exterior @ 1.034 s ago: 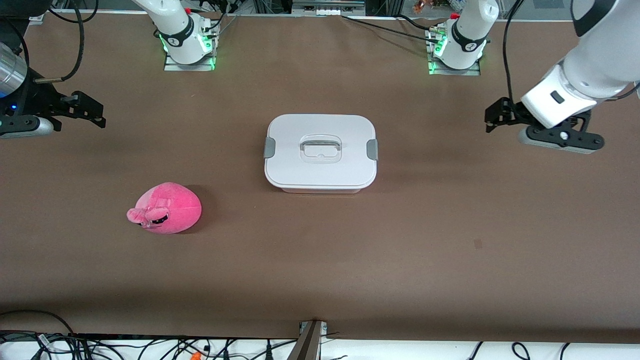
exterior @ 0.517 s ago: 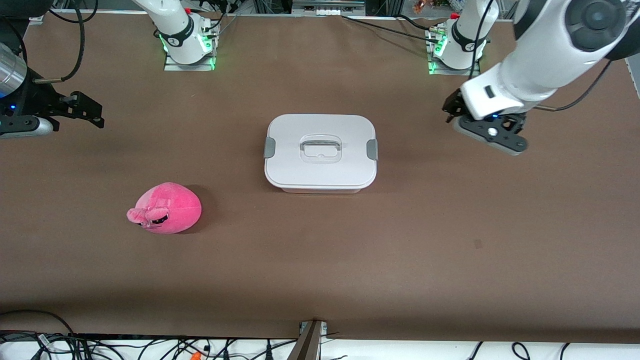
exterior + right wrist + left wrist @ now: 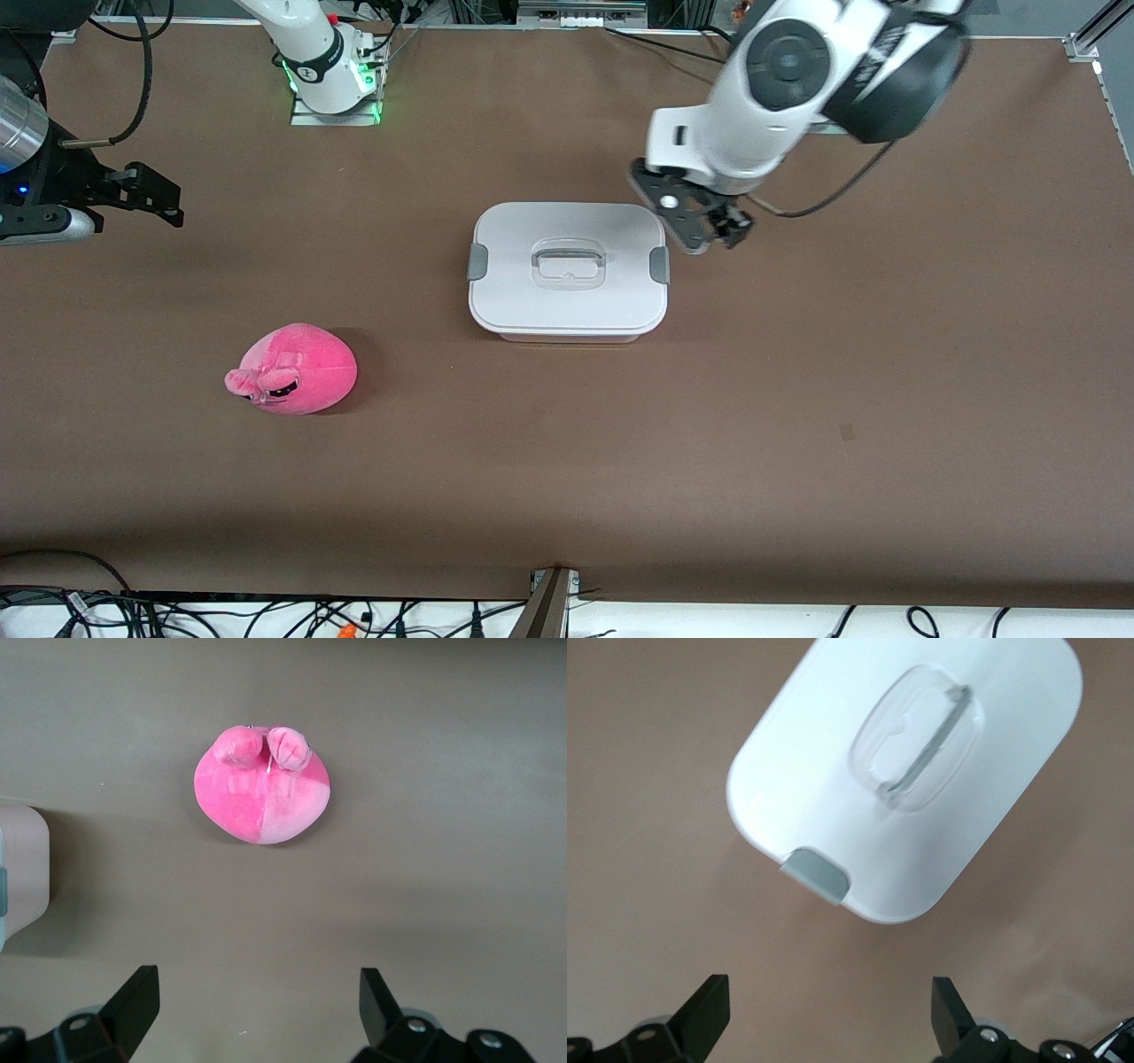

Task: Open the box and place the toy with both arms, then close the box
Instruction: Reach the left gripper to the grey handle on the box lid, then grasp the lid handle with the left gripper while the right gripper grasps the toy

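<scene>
The white lid's handle point(image 3: 569, 255) is free in front of my left gripper's open fingers. I keep moving over the lid until there is a finger on each side of the handle, and then close them.
The box point(image 3: 567, 292) stands in the middle of the table with its white lid point(image 3: 611, 232) shut and a grey clip point(image 3: 659, 265) at each end. It also shows in the left wrist view point(image 3: 833, 771). The pink toy point(image 3: 292, 369) lies on the table nearer to the front camera, toward the right arm's end, and shows in the right wrist view point(image 3: 263, 784). My left gripper point(image 3: 713, 232) is open and empty, in the air just beside the box's clip at the left arm's end. My right gripper point(image 3: 164, 199) is open and empty, waiting over the table's right-arm end.
The table is covered in brown paper point(image 3: 797, 399). The right arm's base point(image 3: 328, 71) stands at the table's back edge. Cables point(image 3: 266, 616) lie along the front edge.
My left arm has swung in from the left arm's end of the table to beside the box. The right arm, box and toy have not moved.
</scene>
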